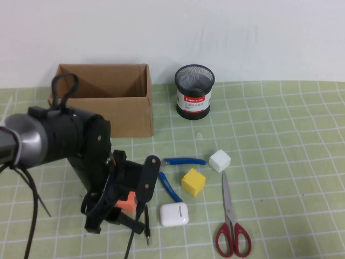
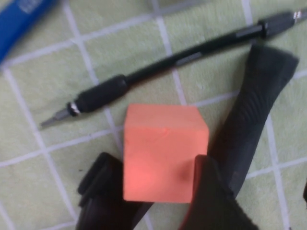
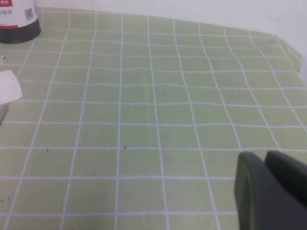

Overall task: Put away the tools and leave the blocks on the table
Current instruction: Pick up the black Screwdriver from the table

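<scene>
My gripper will lift the thick screwdriver free and leave the block behind, because the ribbed handle (image 2: 250, 115) lies beside the orange block (image 2: 160, 155) with the handle's end clear.
My left gripper (image 1: 121, 209) is low over the mat at the front left. It is open, and its fingers (image 2: 211, 196) stand on either side of the thick screwdriver's black handle. The thick black-handled screwdriver (image 1: 149, 178) (image 2: 254, 105) lies between the two fingers. The thin screwdriver (image 1: 146, 229) (image 2: 163, 67) lies just beyond the block. The blue-handled pliers (image 1: 186, 161) (image 2: 24, 19), yellow block (image 1: 193, 182), white block (image 1: 220, 160) and red-handled scissors (image 1: 230, 221) lie to the right. My right gripper (image 3: 265, 154) is shut and empty over bare mat. It is out of the high view.
An open cardboard box (image 1: 108, 97) stands at the back left. A black mesh pen holder (image 1: 194, 91) (image 3: 17, 21) stands at the back centre. A white earbud case (image 1: 173, 213) lies between the thin screwdriver and the scissors. The green grid mat (image 1: 291, 140) stretches to the right.
</scene>
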